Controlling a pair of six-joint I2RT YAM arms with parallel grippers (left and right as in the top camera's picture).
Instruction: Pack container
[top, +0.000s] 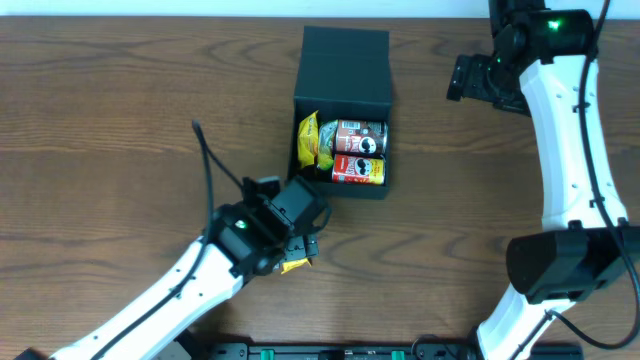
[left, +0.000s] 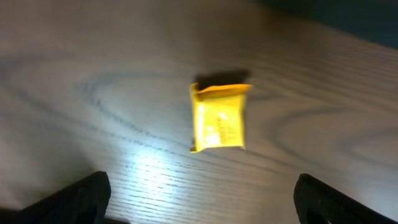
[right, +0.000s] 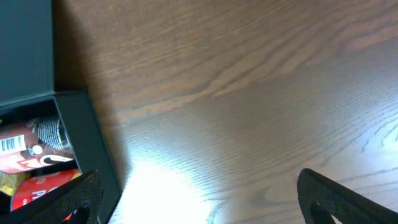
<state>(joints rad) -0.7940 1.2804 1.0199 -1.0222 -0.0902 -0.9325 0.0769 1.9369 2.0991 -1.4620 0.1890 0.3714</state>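
The small yellow packet's long sides (left: 219, 119) face both open fingers. My left gripper should go on down until the fingers are on either side of the packet (top: 296, 265), and then close.
The dark teal container (top: 342, 192) stands open at the table's middle back, its flap lid (top: 345, 58) folded away. Inside lie a yellow packet (top: 310, 140), a brown snack can (top: 358, 136) and a red snack can (top: 357, 171). My left gripper (top: 303, 243) is open and empty above another small yellow packet (top: 295, 265) lying on the table in front of the container. In the left wrist view that packet (left: 217, 118) lies ahead of the open jaws (left: 202, 199). My right gripper (top: 460, 78) is open and empty, right of the container. Its wrist view shows the container wall (right: 87, 149) and the cans (right: 31, 152) left of the open jaws (right: 199, 199).
The brown wooden table (top: 120, 120) spreads to both sides of the container. The right arm's base (top: 560, 265) stands at the front right, and a dark rail (top: 330, 350) runs along the front edge.
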